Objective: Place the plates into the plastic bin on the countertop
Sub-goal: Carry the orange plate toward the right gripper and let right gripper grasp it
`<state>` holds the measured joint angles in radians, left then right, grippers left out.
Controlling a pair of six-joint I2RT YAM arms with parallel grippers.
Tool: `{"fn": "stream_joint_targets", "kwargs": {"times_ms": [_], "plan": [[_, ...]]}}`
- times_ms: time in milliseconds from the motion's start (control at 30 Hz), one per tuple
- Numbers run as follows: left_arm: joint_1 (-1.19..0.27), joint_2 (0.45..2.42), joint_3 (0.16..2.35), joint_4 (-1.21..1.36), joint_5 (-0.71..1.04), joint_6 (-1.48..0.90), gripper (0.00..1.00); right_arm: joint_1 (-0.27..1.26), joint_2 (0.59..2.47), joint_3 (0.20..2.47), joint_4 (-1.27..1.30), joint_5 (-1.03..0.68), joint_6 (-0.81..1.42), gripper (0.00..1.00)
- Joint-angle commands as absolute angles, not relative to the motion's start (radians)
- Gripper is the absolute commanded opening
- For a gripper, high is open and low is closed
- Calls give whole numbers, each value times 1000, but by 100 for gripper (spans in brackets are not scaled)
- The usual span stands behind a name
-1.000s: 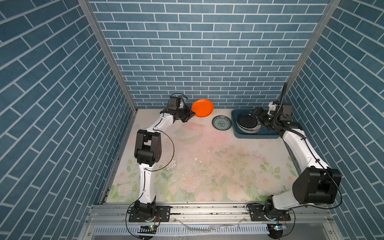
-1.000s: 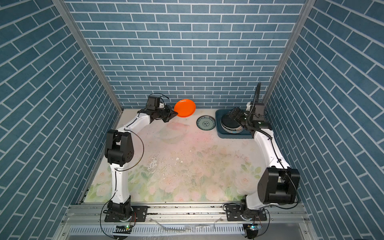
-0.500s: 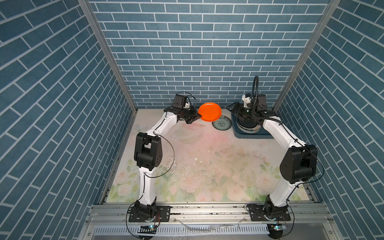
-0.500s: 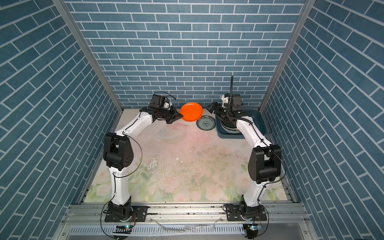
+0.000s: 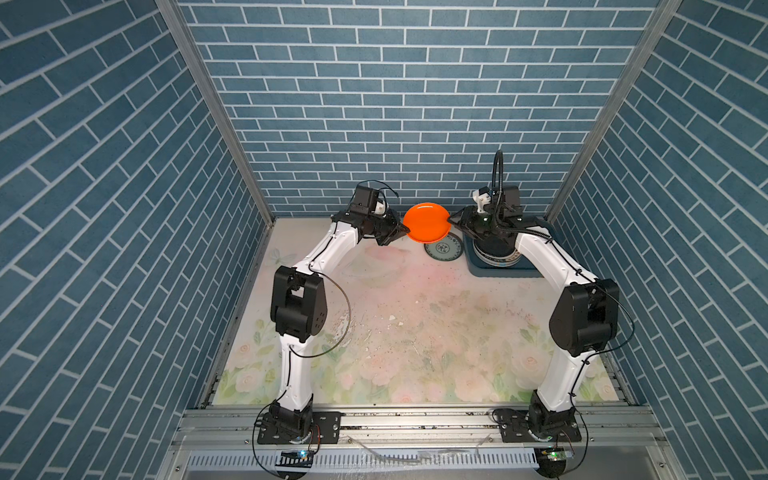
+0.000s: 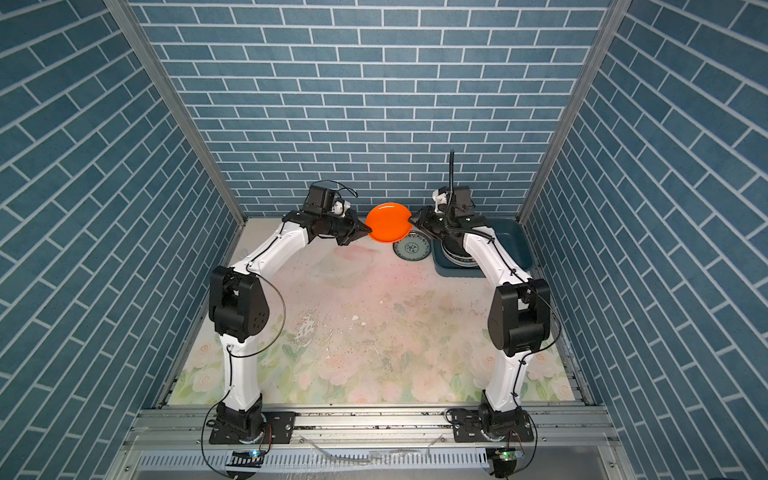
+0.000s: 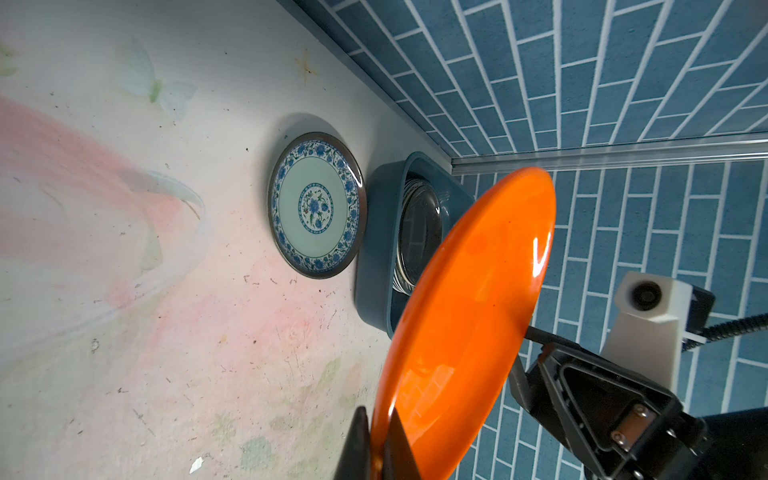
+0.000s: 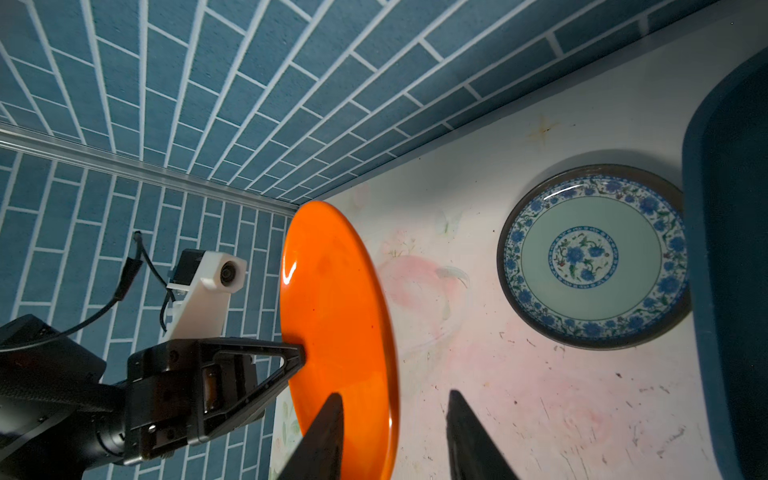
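Note:
My left gripper is holding the orange plate (image 5: 425, 223) short of the bin. Next, my right gripper grabs the plate by its opposite rim (image 5: 447, 223) and lowers it into the bin.
An orange plate (image 5: 427, 222) hangs tilted above the back of the countertop (image 5: 415, 324). My left gripper (image 7: 376, 449) is shut on its left rim. My right gripper (image 8: 395, 395) has come to the opposite rim. Its jaws straddle that edge: one finger (image 8: 324, 432) lies over the plate's face, and a gap separates the rim from the other finger (image 8: 469, 436). A blue-patterned plate (image 5: 442, 250) lies flat just left of the plastic bin (image 5: 503, 272). The bin holds a stack of plates (image 5: 496, 257), partly hidden by my right arm.
The brick back wall stands close behind both grippers. The bin (image 6: 515, 241) sits in the back right corner against the side wall. The blue-patterned plate (image 8: 590, 257) nearly touches the bin's wall (image 8: 731, 249).
The left gripper carried the orange plate to the right. The right arm swung left from over the bin to the plate's far rim, its jaws narrowing.

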<state>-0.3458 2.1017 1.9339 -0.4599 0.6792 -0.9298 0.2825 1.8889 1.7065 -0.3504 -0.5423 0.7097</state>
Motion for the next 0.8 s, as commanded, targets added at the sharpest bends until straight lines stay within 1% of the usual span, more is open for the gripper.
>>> {"fn": "stream_joint_targets", "kwargs": {"times_ms": [0, 67, 100, 200, 333, 433, 467, 567, 667, 733, 767], "plan": [[-357, 2074, 1983, -459, 707, -916, 1, 290, 1913, 1737, -384, -564, 703, 41], [-360, 2075, 1995, -460, 712, -913, 1, 291, 1916, 1738, -387, -567, 699, 41], [-361, 2077, 2001, -462, 715, -913, 1, 293, 1917, 1738, -387, -569, 699, 39], [-367, 2078, 2011, -465, 718, -913, 1, 294, 1924, 1742, -387, -575, 699, 30], [-368, 2079, 2015, -466, 718, -912, 2, 296, 1930, 1750, -384, -583, 703, 16], [-369, 2080, 2014, -465, 716, -914, 3, 296, 1933, 1759, -384, -586, 704, 7], [-369, 2079, 2014, -463, 716, -914, 5, 296, 1933, 1761, -384, -586, 706, 5], [-369, 2077, 2014, -459, 714, -913, 14, 296, 1933, 1765, -388, -580, 708, 0], [-368, 2074, 2014, -454, 711, -913, 32, 295, 1931, 1769, -394, -574, 710, 0], [-368, 2072, 2011, -450, 707, -912, 49, 293, 1928, 1770, -396, -566, 715, 0], [-367, 2069, 2009, -448, 703, -913, 56, 293, 1927, 1770, -396, -565, 717, 0]]}}
